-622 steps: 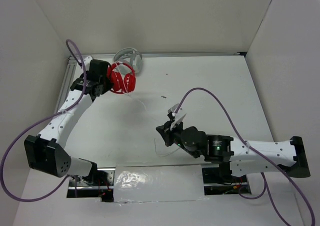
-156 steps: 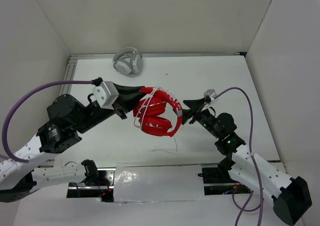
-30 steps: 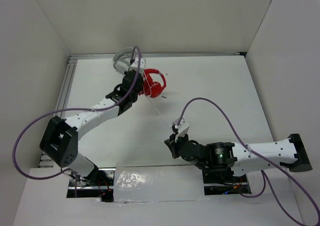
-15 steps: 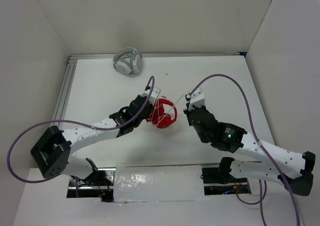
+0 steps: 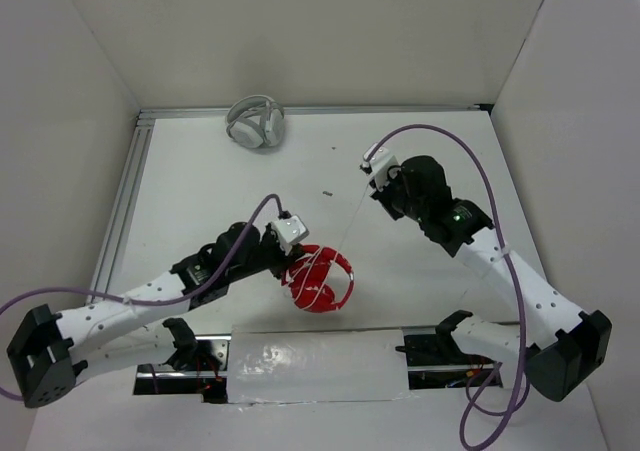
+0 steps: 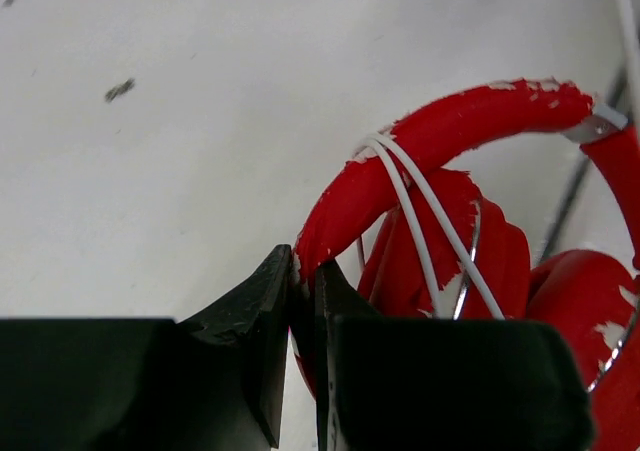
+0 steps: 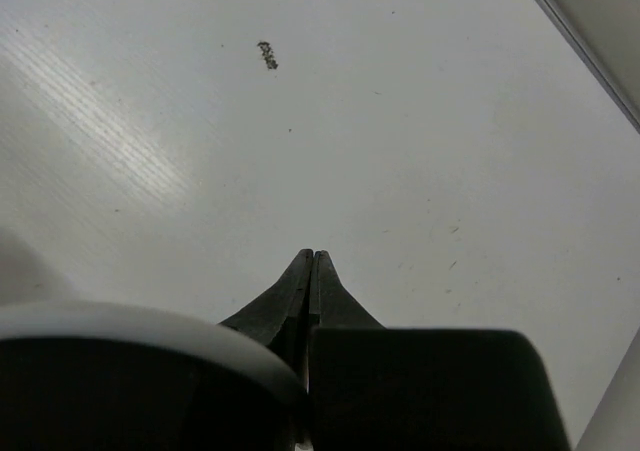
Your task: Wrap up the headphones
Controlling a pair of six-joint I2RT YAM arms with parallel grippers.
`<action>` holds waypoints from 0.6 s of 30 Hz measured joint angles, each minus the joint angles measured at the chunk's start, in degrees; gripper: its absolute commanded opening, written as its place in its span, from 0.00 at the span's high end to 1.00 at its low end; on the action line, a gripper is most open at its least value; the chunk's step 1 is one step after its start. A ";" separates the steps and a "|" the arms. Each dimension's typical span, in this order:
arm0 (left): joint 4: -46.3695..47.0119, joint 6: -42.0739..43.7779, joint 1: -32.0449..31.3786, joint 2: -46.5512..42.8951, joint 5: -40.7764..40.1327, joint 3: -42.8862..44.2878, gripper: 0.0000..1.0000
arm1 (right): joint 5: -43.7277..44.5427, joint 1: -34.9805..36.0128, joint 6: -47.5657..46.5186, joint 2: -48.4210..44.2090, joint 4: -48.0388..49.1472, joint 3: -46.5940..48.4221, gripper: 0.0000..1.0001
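Note:
I can see the white cable (image 5: 354,217) stretched from the headband to my right gripper, so next my left gripper should tilt the red headphones up and swing them outward, to help wind the cable around them.
The red headphones (image 5: 322,281) hang near the table's front edge, with the white cable (image 5: 350,226) looped several times over the headband. My left gripper (image 5: 284,264) is shut on the headband's left end. In the left wrist view the jaws (image 6: 305,266) pinch the red band (image 6: 440,136), and cable strands (image 6: 415,231) cross it. From the headphones the cable runs taut up to my right gripper (image 5: 368,191), which is raised at the centre right. Its fingers (image 7: 308,254) are pressed together, and the cable shows as a blurred white band in that wrist view.
White-grey headphones (image 5: 256,121) lie at the back left by the metal rail (image 5: 140,161). A small dark speck (image 5: 326,193) marks the white table; it shows in the wrist views too (image 6: 119,90) (image 7: 267,54). White walls enclose the table, and purple arm cables loop above it.
My left gripper has carried the red headphones toward the front edge. My right gripper has drawn back and away from them, and the cable is stretched between the two.

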 measured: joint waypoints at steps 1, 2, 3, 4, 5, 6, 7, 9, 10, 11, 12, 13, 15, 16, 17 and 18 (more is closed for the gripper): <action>-0.24 0.04 0.02 -2.27 2.80 -0.52 1.00 | -1.86 -1.40 -0.59 0.31 0.26 0.00 1.00; -0.26 0.04 0.00 -4.46 5.03 -0.94 1.00 | -3.58 -2.82 -0.81 0.50 0.87 0.00 1.00; -0.31 -0.07 0.00 -6.78 7.43 -1.25 1.00 | -4.85 -4.24 -0.85 0.72 1.66 0.02 1.00; -0.13 -0.15 -0.13 -9.18 9.84 -1.42 1.00 | -5.95 -5.49 -0.87 0.96 2.60 0.15 1.00; 0.04 -0.20 -0.33 -10.58 11.13 -1.42 1.00 | -6.56 -6.19 -0.72 1.18 3.26 0.39 1.00; 0.39 -0.33 -0.70 -11.82 12.09 -1.42 1.00 | -7.10 -6.73 -0.46 1.55 3.74 0.90 1.00; 0.70 -0.44 -1.20 -12.48 12.55 -1.40 1.00 | -7.43 -6.82 -0.09 2.05 4.20 1.68 1.00; 1.31 -0.72 -2.47 -12.31 12.83 -1.40 1.00 | -8.26 -6.58 1.22 4.17 4.59 5.42 1.00; 1.60 -1.05 -3.08 -11.65 12.79 -1.40 1.00 | -8.33 -6.49 1.46 4.72 4.94 6.38 1.00; 1.68 -1.62 -3.69 -10.60 12.61 -1.40 1.00 | -7.91 -5.95 2.14 5.88 4.85 8.50 1.00; 1.88 -2.08 -4.48 -9.14 12.41 -1.38 1.00 | -7.32 -4.85 2.71 6.93 5.09 10.43 1.00; 2.01 -2.40 -5.05 -7.54 12.44 -1.29 1.00 | -6.75 -3.52 3.08 7.87 5.25 12.11 1.00; 2.05 -3.32 -5.90 -3.74 12.59 -1.07 1.00 | -5.44 -0.22 3.87 9.25 5.44 14.67 1.00; 2.01 -3.39 -6.03 -2.05 12.72 -1.05 1.00 | -4.83 1.62 4.22 9.86 5.42 15.52 1.00; 1.92 -3.45 -6.16 -0.76 12.96 -1.03 1.00 | -3.85 3.58 4.70 10.51 5.49 16.33 1.00; 1.75 -3.45 -6.32 0.31 13.25 -1.03 1.00 | -2.93 5.05 5.44 11.30 5.53 17.03 1.00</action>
